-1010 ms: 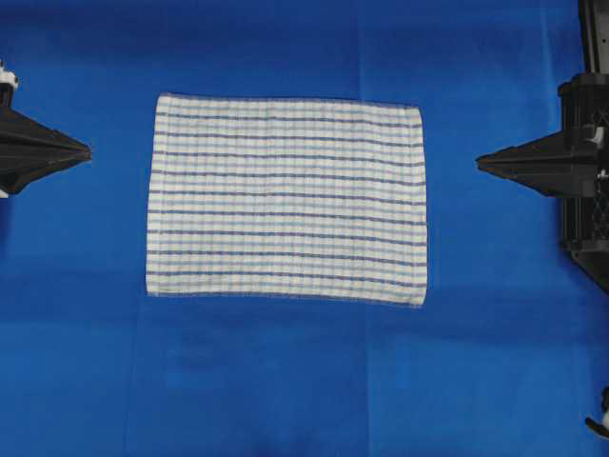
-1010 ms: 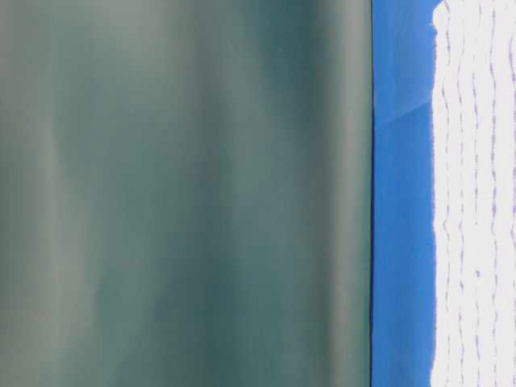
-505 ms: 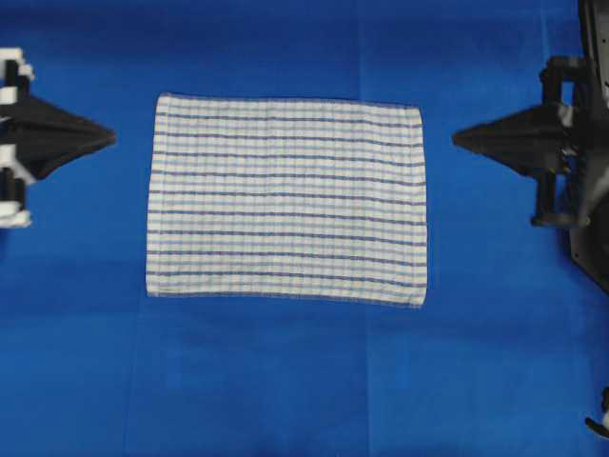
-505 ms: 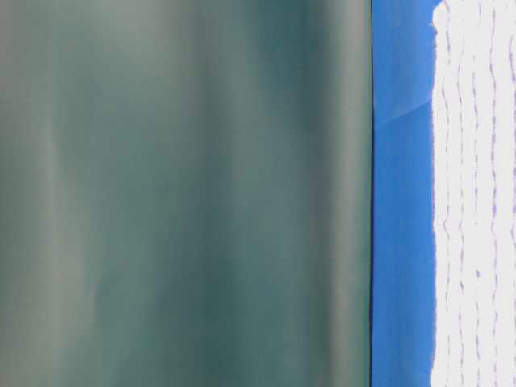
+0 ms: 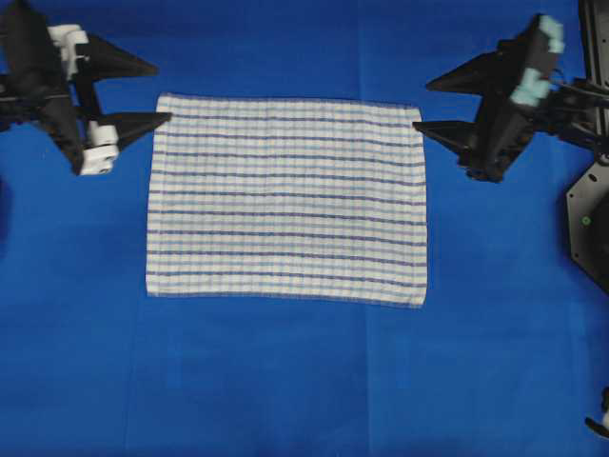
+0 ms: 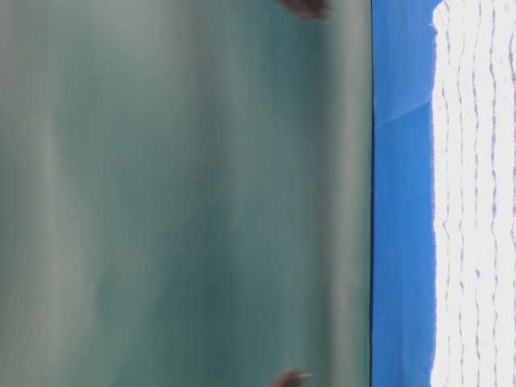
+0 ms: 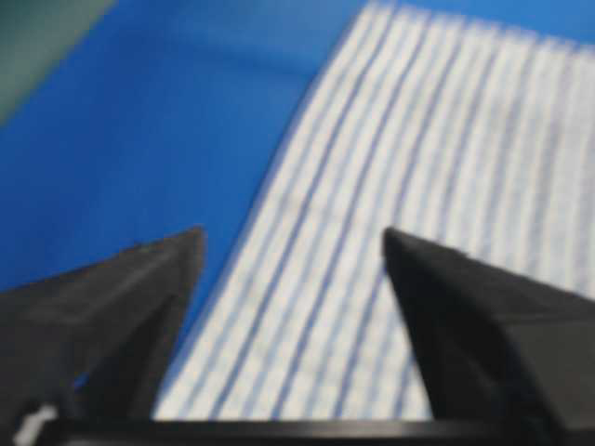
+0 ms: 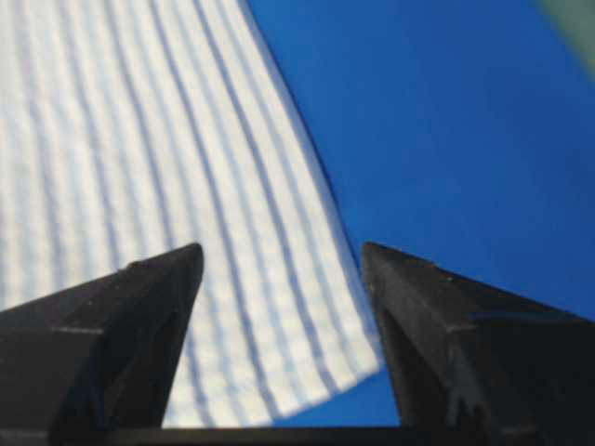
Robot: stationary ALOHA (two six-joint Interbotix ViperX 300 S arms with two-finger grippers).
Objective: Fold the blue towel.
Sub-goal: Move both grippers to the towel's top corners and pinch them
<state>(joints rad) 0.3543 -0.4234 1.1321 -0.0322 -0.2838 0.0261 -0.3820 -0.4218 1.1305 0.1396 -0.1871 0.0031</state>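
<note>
My gripper will carry the corners of the blue towel, which lies flat and smooth (image 5: 285, 243), so its far half (image 5: 290, 143) will fold over while its near edge stays in place.
The blue towel (image 5: 285, 198), white with thin blue stripes, lies flat and spread out on the blue table covering (image 5: 285, 381). My left gripper (image 5: 158, 92) is open and empty at the towel's far left corner, one fingertip over the corner edge. My right gripper (image 5: 420, 105) is open and empty at the towel's far right corner. The towel also shows in the left wrist view (image 7: 400, 214) between the open jaws of the left gripper (image 7: 293, 243), and in the right wrist view (image 8: 158, 177) between the open jaws of the right gripper (image 8: 281, 255). Its edge shows at the right of the table-level view (image 6: 476, 193).
The right arm's black base (image 5: 590, 219) stands at the right edge of the overhead view. A green backdrop (image 6: 185, 193) fills most of the table-level view, with two dark gripper tips (image 6: 302, 6) at its top and bottom.
Both grippers have opened, swung toward the far side of the table and closed in on the towel's two far corners. The towel has not moved.
</note>
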